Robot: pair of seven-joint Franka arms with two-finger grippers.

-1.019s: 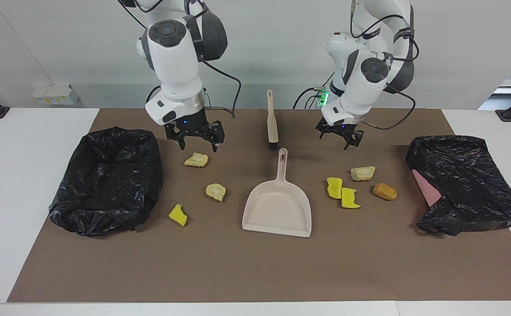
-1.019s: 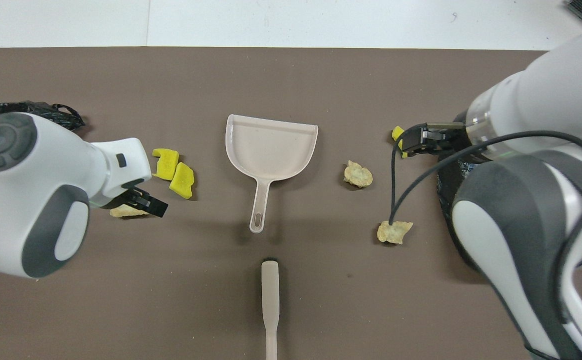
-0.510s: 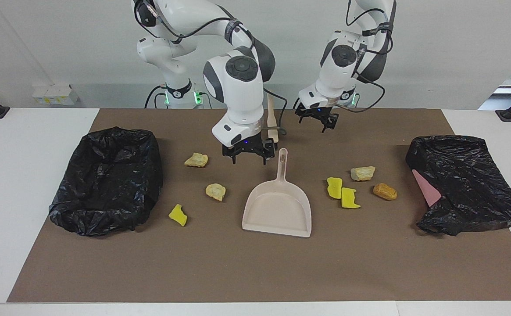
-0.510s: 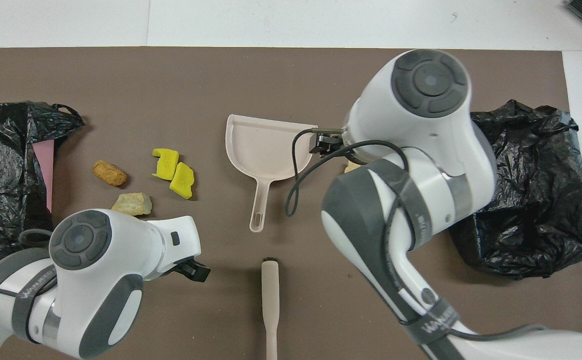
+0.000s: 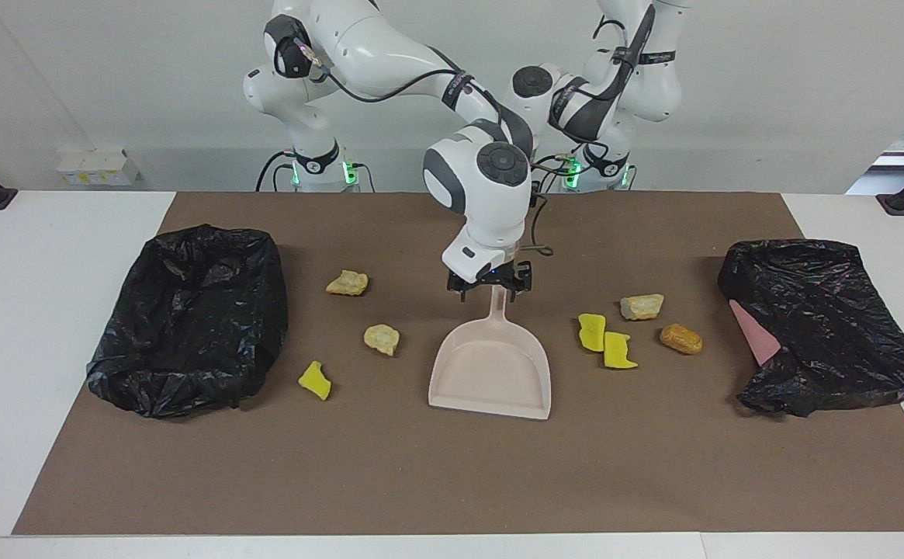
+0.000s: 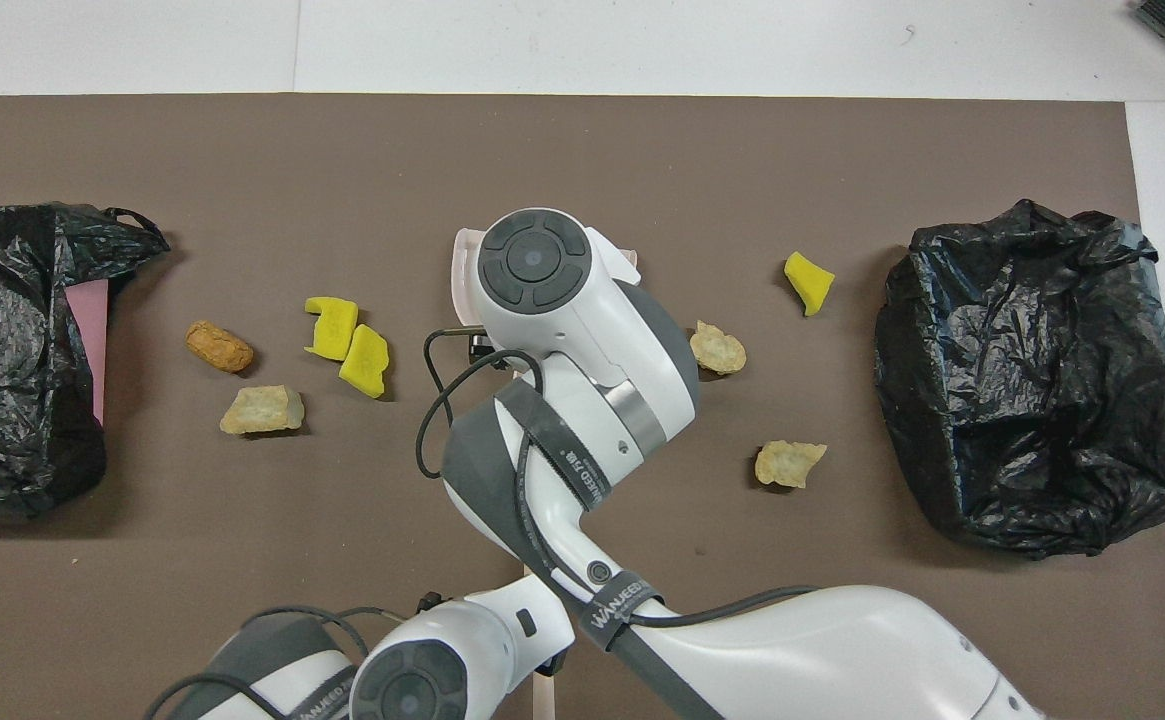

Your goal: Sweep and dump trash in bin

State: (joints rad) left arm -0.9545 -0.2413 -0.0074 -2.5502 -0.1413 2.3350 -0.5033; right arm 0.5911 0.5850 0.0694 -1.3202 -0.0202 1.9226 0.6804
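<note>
The beige dustpan will hold all of the brown lump, pale lump and nearby yellow bits when the robot carries it, because they lie in a loose cluster.
The beige dustpan lies mid-mat with its handle toward the robots. My right gripper is low over the top of that handle, open, one finger on each side of it. In the overhead view the right arm covers most of the dustpan. Trash lies in two groups: tan lumps and a yellow bit toward the right arm's end, and two yellow bits, a pale lump and a brown lump toward the left arm's end. My left arm is drawn back near the robots' edge, its gripper hidden under the right arm.
A black-bagged bin stands at the right arm's end of the brown mat. A second black bag with pink showing lies at the left arm's end. Only a sliver of the beige brush shows at the robots' edge.
My right gripper has swung from beside the bin across to the dustpan handle and come down over it. My left arm has pulled back toward the robots' edge.
</note>
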